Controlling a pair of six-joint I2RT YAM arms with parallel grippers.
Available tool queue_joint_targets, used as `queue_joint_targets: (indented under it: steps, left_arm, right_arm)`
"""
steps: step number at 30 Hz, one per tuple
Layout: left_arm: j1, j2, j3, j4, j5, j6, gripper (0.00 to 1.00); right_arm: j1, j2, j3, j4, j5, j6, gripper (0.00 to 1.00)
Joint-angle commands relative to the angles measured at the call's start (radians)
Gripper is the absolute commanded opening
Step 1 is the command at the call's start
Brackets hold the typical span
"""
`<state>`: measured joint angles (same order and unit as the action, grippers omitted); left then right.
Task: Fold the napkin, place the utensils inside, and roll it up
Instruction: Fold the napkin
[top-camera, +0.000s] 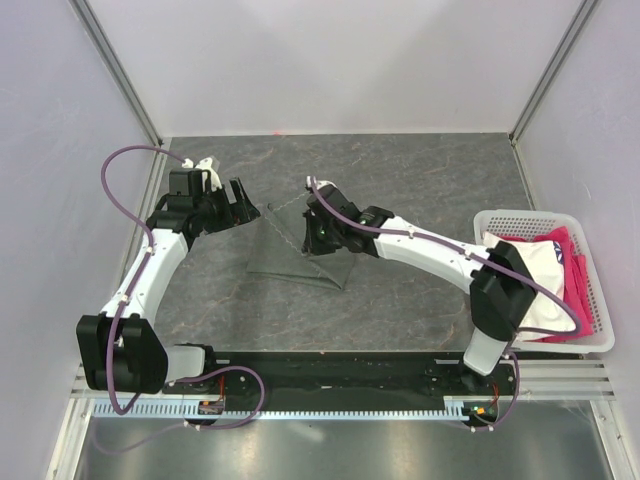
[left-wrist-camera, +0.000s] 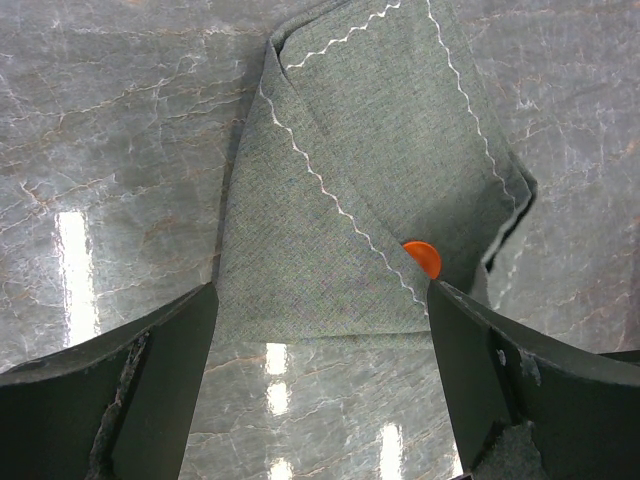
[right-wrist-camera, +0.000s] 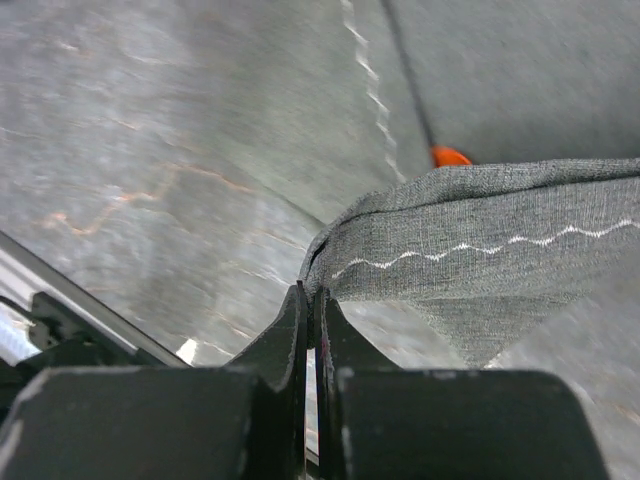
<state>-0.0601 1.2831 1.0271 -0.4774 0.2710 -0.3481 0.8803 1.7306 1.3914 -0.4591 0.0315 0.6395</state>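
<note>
The pinched napkin corner (right-wrist-camera: 335, 246) is facing a flat folded napkin layer (left-wrist-camera: 290, 260), so the robot's right gripper should keep pulling the corner toward the left gripper until the fold covers the orange tip.
The dark grey napkin (top-camera: 300, 255) lies folded at mid-table, its pale wavy hem showing in the left wrist view (left-wrist-camera: 340, 200). An orange utensil tip (left-wrist-camera: 424, 257) pokes out from under a folded layer; the rest of the utensils is hidden. My right gripper (top-camera: 312, 225) is shut on a napkin corner (right-wrist-camera: 500, 250), pinching it at the fingertips (right-wrist-camera: 310, 295) and lifting the fold off the table, with the orange tip (right-wrist-camera: 450, 156) beyond it. My left gripper (top-camera: 243, 205) hovers open just left of the napkin; between its fingers (left-wrist-camera: 321, 295) there is only cloth edge and table.
A white basket (top-camera: 500, 218) at the right edge holds white and pink fabrics (top-camera: 560, 265). Pale enclosure walls stand on the left, back and right. The arms' black base rail (top-camera: 330, 365) runs along the near edge.
</note>
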Motion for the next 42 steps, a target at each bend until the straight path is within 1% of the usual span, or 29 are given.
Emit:
queue_joint_targets:
  steps: [1, 7, 18, 28, 42]
  left_arm:
    - [0.006, -0.018, -0.002, 0.025, 0.016, 0.024, 0.92]
    - [0.006, -0.018, -0.002, 0.023, 0.016, 0.024, 0.93]
    - [0.008, -0.016, -0.002, 0.023, 0.016, 0.023, 0.93]
    - [0.009, -0.018, -0.004, 0.025, 0.014, 0.024, 0.93]
    - [0.013, -0.010, -0.005, 0.025, 0.017, 0.021, 0.93]
  right_arm:
    - [0.022, 0.067, 0.119, 0.050, -0.030, -0.032, 0.00]
    - [0.040, 0.118, 0.181, 0.063, -0.062, -0.037, 0.00]
    - [0.055, 0.162, 0.236, 0.096, -0.087, -0.043, 0.00]
    - [0.068, 0.244, 0.307, 0.108, -0.125, -0.052, 0.00]
    - [0.075, 0.379, 0.347, 0.131, -0.140, -0.067, 0.00]
